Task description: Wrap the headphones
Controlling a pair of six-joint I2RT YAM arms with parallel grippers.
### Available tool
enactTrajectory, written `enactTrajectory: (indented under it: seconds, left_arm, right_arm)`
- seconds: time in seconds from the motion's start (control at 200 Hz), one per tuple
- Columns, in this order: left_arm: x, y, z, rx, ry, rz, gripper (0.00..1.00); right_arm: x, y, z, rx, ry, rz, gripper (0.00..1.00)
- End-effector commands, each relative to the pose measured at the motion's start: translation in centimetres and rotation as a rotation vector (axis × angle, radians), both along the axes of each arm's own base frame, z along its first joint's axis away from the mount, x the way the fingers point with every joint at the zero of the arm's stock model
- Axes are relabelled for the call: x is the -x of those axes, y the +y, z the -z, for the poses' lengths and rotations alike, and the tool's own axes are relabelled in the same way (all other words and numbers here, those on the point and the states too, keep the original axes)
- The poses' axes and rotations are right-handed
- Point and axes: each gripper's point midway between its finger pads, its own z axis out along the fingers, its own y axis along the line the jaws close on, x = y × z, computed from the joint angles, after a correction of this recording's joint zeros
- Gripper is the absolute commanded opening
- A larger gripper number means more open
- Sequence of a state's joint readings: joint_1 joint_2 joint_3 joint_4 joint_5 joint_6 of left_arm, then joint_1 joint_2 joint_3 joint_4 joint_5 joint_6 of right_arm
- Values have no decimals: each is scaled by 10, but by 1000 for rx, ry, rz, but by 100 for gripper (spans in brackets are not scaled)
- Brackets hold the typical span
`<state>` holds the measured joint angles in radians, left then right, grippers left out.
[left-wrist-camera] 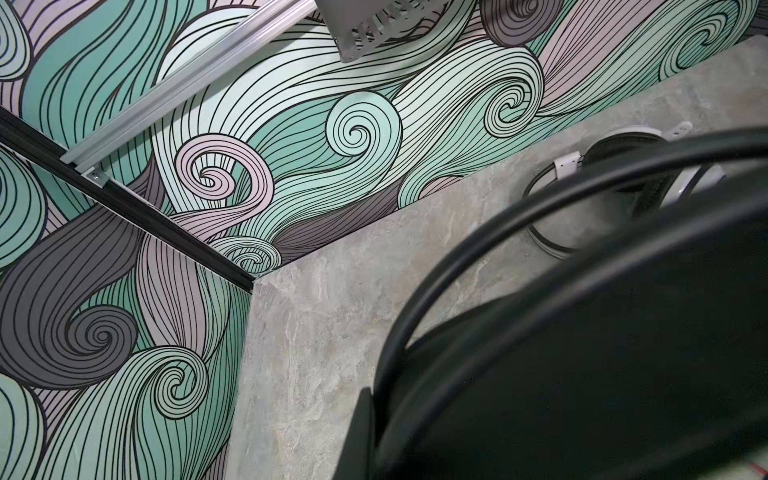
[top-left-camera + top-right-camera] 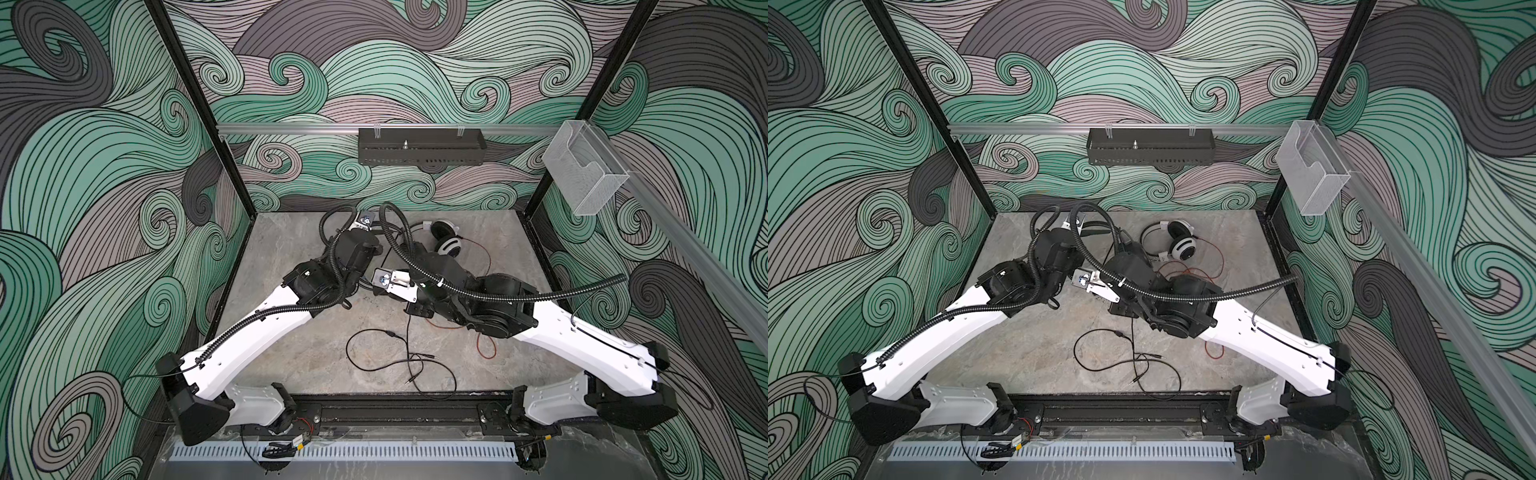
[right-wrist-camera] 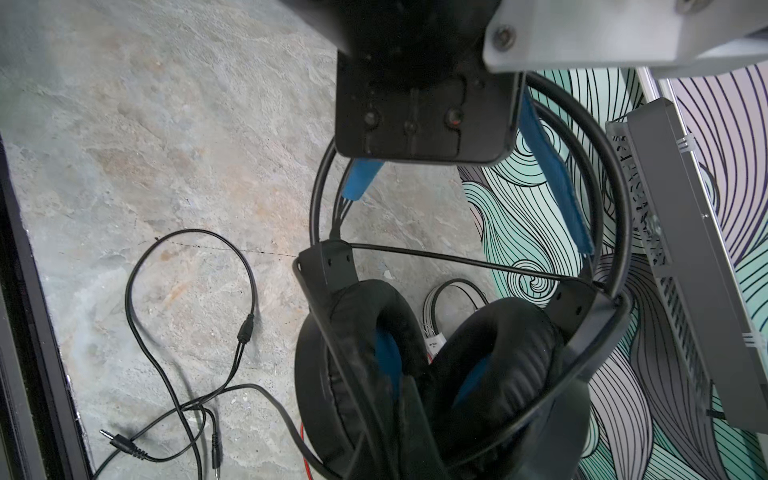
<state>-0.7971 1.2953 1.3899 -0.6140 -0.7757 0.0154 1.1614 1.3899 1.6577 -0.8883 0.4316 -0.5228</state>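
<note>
The headphones are hanging low and their cable (image 2: pixel 368 368) trails slack, so the robot's left gripper should raise the headphones once its right gripper has hold of the cable (image 2: pixel 408 326) under the ear cups.
The black headphones (image 3: pixel 436 353) hang in the air between my two grippers, ear cups pressed together. My left gripper (image 3: pixel 415 124) is shut on the top of their headband, where the blue inner strap (image 3: pixel 552 166) shows. My right gripper (image 3: pixel 415 436) is shut low on the ear cups. Their long black cable (image 2: pixel 386 345) trails loose over the floor to its plugs (image 3: pixel 124 442). In both top views my arms hide most of this headset. The white-and-black headphones (image 2: pixel 1177 245) lie at the back right, and their red cable (image 2: pixel 1214 353) runs forward under my right arm.
A black perforated tray (image 2: pixel 419 151) hangs on the back wall rail. A pale wire-mesh box (image 2: pixel 586 174) sits on the right rail. Patterned walls close in the stone-look table (image 2: pixel 291 353) on three sides. My two wrists (image 2: pixel 374 266) nearly touch mid-table.
</note>
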Motion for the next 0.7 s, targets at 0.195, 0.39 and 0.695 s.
enactTrajectory:
  seconds: [0.195,0.39,0.695]
  left_arm:
    - [8,13,-3,204,54,-151,0]
    - [3,11,0,311,81,-197,0]
    - [-16,49,-14,433,30,-308,0]
  right_arm:
    - [16,8,-54,-207,-34,-27,0]
    - [39,25,-54,-340,99,-55,0]
    - [62,22,-68,-481,195,-124,0]
